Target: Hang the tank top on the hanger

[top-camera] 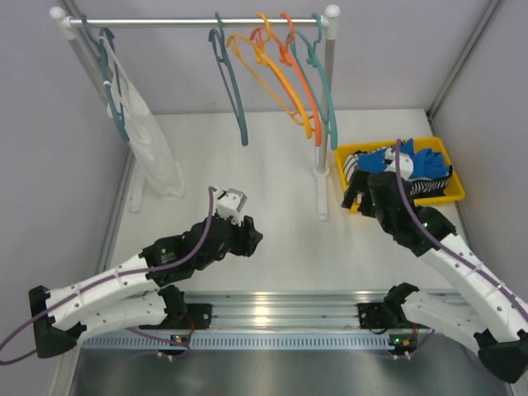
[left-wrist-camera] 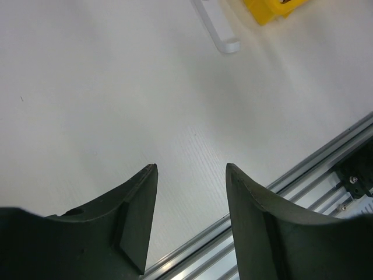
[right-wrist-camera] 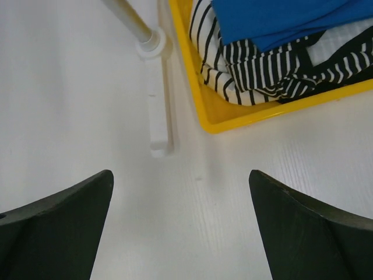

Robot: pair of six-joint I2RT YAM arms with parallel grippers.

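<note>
The robot's right gripper should reach into the bin next until its fingers are on either side of a far blue fold (top-camera: 429,157), since the royal-blue tank top (top-camera: 376,160) lies free on top of the striped garment.
The royal-blue tank top (top-camera: 404,159) lies crumpled in a yellow bin (top-camera: 356,152) at the right, on top of a striped garment; it also shows at the top of the right wrist view (right-wrist-camera: 291,20). The dark slate-teal hanger (top-camera: 234,101) hangs empty on the rail, left of the orange hangers. My right gripper (top-camera: 360,195) is open and empty, well above the table at the bin's near-left corner (right-wrist-camera: 180,172). My left gripper (top-camera: 252,235) is open and empty over the middle of the table (left-wrist-camera: 191,166).
A white clothes rack (top-camera: 322,124) stands across the back; its right post foot (right-wrist-camera: 157,116) is next to the bin. Orange hangers (top-camera: 285,78) and a lighter teal hanger (top-camera: 326,91) hang at the right. A white translucent garment (top-camera: 157,144) hangs at the left. A black-and-white striped garment (right-wrist-camera: 250,76) fills the bin.
</note>
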